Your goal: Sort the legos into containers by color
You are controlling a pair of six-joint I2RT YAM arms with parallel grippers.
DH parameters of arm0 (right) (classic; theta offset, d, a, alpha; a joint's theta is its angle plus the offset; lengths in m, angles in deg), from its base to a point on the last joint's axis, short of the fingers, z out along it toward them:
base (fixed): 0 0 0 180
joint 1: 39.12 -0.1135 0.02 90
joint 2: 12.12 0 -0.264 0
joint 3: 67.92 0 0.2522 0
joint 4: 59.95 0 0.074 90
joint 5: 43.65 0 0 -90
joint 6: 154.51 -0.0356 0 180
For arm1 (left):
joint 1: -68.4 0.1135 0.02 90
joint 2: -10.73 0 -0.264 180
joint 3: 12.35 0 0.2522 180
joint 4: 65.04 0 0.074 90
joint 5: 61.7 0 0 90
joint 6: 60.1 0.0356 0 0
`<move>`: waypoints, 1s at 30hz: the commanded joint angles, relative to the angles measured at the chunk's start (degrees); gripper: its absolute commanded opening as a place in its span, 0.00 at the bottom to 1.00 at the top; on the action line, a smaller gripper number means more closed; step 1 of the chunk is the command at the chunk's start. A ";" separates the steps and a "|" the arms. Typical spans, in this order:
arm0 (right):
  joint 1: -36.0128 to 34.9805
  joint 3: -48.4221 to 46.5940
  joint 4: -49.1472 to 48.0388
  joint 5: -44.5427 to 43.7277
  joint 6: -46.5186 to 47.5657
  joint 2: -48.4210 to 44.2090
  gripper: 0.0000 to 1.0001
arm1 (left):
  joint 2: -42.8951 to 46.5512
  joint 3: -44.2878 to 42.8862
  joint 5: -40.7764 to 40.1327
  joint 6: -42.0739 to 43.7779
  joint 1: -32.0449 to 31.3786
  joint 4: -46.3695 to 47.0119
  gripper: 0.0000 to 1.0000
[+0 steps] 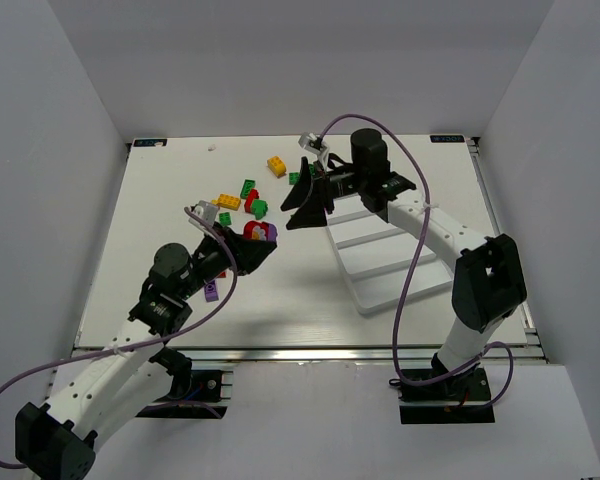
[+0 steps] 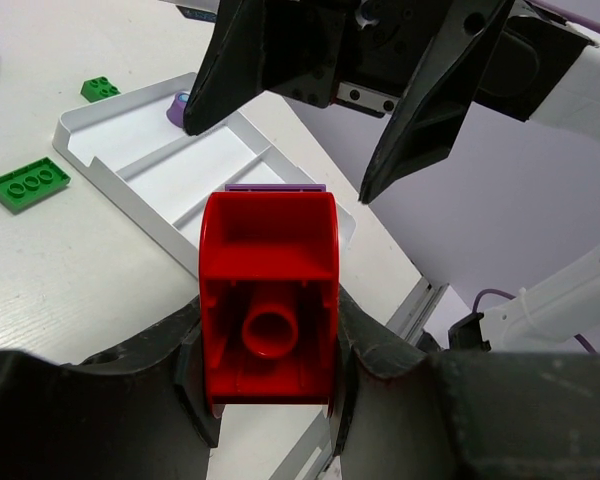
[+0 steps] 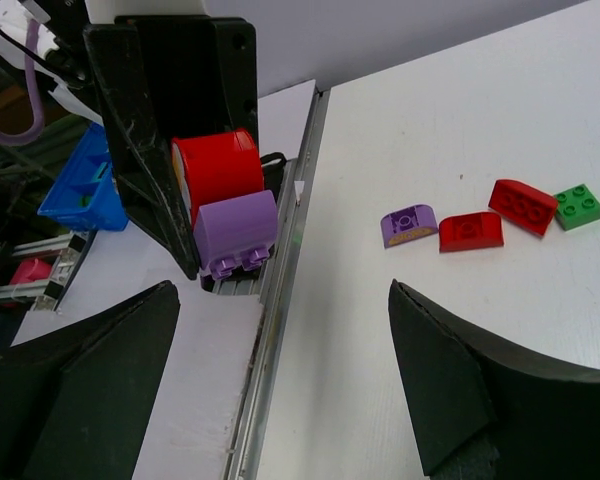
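Observation:
My right gripper should keep moving toward the purple brick (image 1: 271, 232), which faces its open fingers, until they are on both sides of that brick. My left gripper is holding the red brick (image 1: 251, 229).
My left gripper (image 1: 258, 240) is shut on a red brick (image 2: 270, 300) with a purple brick (image 3: 235, 235) stuck to it, and holds both above the table left of the white tray (image 1: 395, 290). In the right wrist view the red brick (image 3: 215, 165) sits above the purple one between the left fingers. My right gripper (image 1: 305, 205) is open and empty, hovering over the tray's far left end (image 2: 160, 170). Its jaws stand wide apart (image 3: 285, 380). Loose bricks lie on the table: yellow (image 1: 276, 165), yellow (image 1: 227, 201), green (image 1: 248, 188), purple (image 1: 212, 291).
More bricks lie on the table: purple (image 3: 410, 225), two red (image 3: 470, 230) (image 3: 523, 205), green (image 3: 578, 207), and a flat green plate (image 2: 28, 183). A purple piece (image 2: 177, 105) sits at the tray's far end, partly hidden. A blue bin (image 3: 80, 185) stands beyond the table edge.

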 commanded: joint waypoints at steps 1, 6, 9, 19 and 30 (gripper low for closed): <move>-0.51 -3.32 -0.45 2.11 -0.48 0.34 0.90 | 1.74 1.12 -0.99 0.53 -0.06 1.19 0.04; -1.47 -3.76 -1.15 2.99 -1.36 0.51 0.89 | 2.27 1.13 -1.17 0.52 -0.06 0.49 0.03; -2.26 -3.67 -1.77 4.05 -2.59 0.51 0.89 | 2.62 1.04 -1.43 0.79 -0.06 0.05 0.03; -4.47 -3.49 -3.96 5.28 -4.17 1.74 0.88 | 2.19 1.57 -0.55 -0.36 -0.06 2.33 0.03; -5.43 -3.50 -11.60 6.77 -9.62 3.59 0.79 | 1.39 1.65 0.33 -0.53 -0.15 3.12 0.03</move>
